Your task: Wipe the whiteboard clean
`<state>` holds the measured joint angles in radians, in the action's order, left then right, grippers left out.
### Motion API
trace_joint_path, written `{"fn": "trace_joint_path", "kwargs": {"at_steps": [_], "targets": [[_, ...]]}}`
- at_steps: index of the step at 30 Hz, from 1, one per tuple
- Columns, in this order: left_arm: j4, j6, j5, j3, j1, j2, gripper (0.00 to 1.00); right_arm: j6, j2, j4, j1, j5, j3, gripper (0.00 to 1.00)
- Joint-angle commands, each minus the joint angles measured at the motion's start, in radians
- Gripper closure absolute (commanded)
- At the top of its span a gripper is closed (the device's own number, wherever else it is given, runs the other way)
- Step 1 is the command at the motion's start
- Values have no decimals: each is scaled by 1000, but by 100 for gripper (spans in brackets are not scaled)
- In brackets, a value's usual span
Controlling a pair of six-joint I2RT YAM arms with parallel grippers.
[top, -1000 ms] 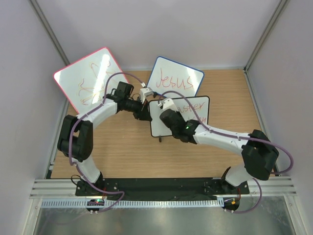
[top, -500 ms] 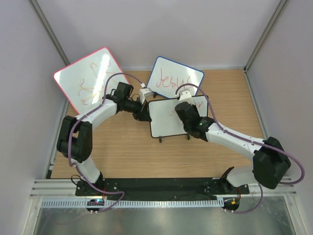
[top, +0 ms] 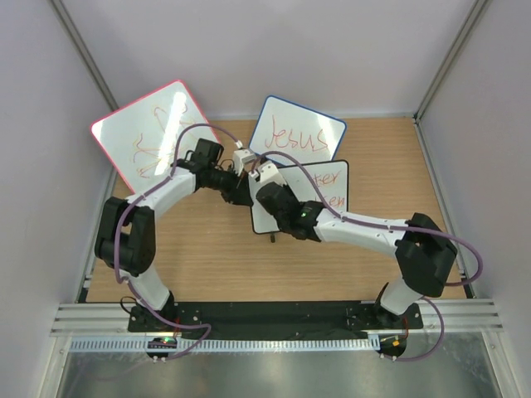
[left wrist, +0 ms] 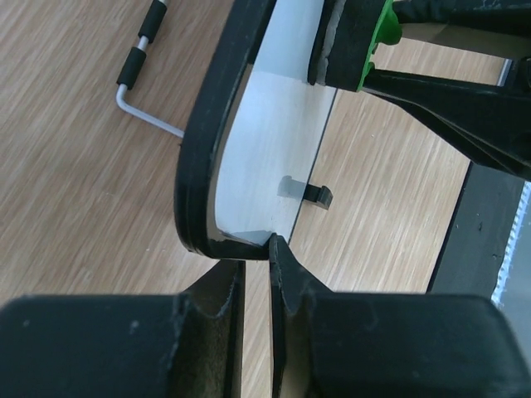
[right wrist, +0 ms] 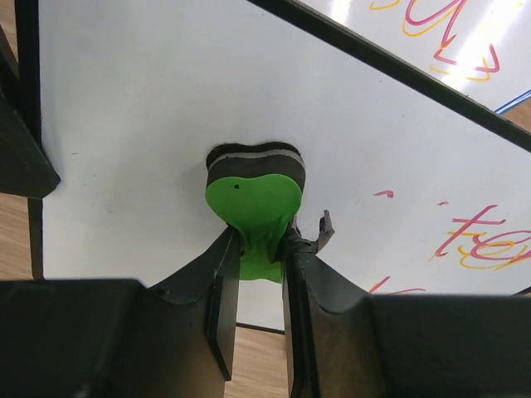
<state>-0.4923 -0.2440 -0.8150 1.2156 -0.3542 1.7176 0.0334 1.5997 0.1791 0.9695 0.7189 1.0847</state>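
Observation:
My right gripper should first wipe the eraser across the upper line of red writing [top: 327, 179], because the eraser is on white surface [top: 263, 219] near my left gripper.
The whiteboard [top: 328, 186] with a thin black frame stands tilted at the table's middle, with red and yellow writing on its right part [right wrist: 481, 240]. My left gripper [top: 246, 192] is shut on the board's left frame edge [left wrist: 203, 166], its fingertips pinching the rounded corner [left wrist: 255, 249]. My right gripper [top: 267, 178] is shut on a green eraser [right wrist: 253, 203], whose dark felt is pressed against the white surface [right wrist: 149, 116] near the board's upper left. The eraser also shows in the left wrist view [left wrist: 365, 41]. The board's left part is wiped white.
A larger pink-red-framed board [top: 149, 137] with scribbles leans at the back left. A blue-framed board reading "Jesus" [top: 297, 137] lies behind the whiteboard. A bent metal rod with black sleeves [left wrist: 137, 70] lies on the wooden table. Enclosure walls stand on three sides.
My right gripper swept the eraser right across the board's top, then back to its upper left. The left gripper kept its hold on the board's edge.

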Motion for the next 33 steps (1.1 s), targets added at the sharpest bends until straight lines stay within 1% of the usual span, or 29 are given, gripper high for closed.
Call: {"fn": "trace_joint_path", "kwargs": {"at_steps": [1,4,7,8,9,13,16,21,24,25,26,29,31,33], "targets": [[12,-87,28,24,-22,-41,100,54,-24,-84,-87,-27,8,99],[12,-89,33,25,-20,-36,100,65,-99,-72,-144,2,-57,99],[12,-89,36,28,-20,-33,100,53,-190,-58,-236,27,-121,99],[14,-90,36,30,-20,-35,100,46,-216,-55,-285,22,-137,99],[12,-90,36,32,-22,-33,100,37,-253,-49,-307,14,-146,99],[12,-90,43,33,-20,-33,100,2,-297,17,-365,22,-151,99],[12,-90,42,35,-20,-30,100,10,-304,17,-396,-35,-160,99],[9,-90,46,38,-20,-26,100,46,-258,-4,-368,-133,-129,99],[9,-90,53,39,-20,-23,99,46,-202,-24,-281,-128,-95,99],[9,-92,54,42,-22,-24,100,42,-186,-24,-220,-122,-66,99],[9,-92,56,44,-20,-23,100,25,-167,-20,-194,-122,-49,99],[9,-95,60,44,-20,-24,100,29,-72,38,-129,-197,46,99],[11,-98,62,41,-22,-26,100,39,-17,72,-120,-234,105,99],[8,-103,63,35,-20,-30,100,43,-9,80,-118,-222,113,99]]}}
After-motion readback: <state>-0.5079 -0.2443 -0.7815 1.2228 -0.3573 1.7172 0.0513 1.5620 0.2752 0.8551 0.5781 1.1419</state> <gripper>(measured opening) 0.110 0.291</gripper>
